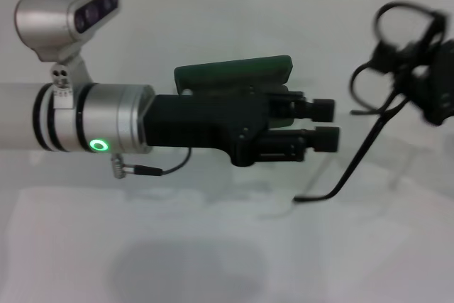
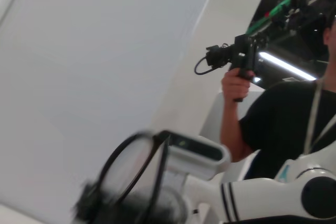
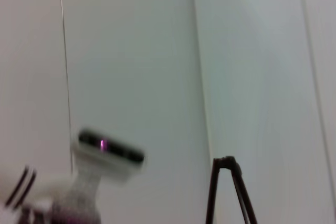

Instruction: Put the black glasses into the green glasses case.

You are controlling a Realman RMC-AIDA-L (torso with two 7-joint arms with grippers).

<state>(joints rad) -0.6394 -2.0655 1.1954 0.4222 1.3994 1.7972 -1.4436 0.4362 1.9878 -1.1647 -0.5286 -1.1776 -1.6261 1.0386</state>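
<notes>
A temple arm of the black glasses [image 1: 355,158] is sticking out too wide to fit the green glasses case, so my right gripper should first move it to my left gripper's fingertips [image 1: 324,123].
The black glasses [image 1: 386,53] hang in the air at the right, held by my right gripper [image 1: 429,86], which is shut on the frame. One temple arm dangles down toward the table. The green glasses case [image 1: 234,72] lies on the white table, partly hidden behind my left gripper [image 1: 325,124]. That gripper reaches across the middle, open and empty, its fingertips pointing toward the glasses. The glasses also show blurred in the left wrist view [image 2: 131,171], and their temple arms show in the right wrist view [image 3: 228,187].
The white table [image 1: 213,246] runs to a tiled wall at the back. In the left wrist view a person [image 2: 283,124] holding a camera stands beyond the table. The left arm's wrist camera [image 1: 67,15] juts up at the left.
</notes>
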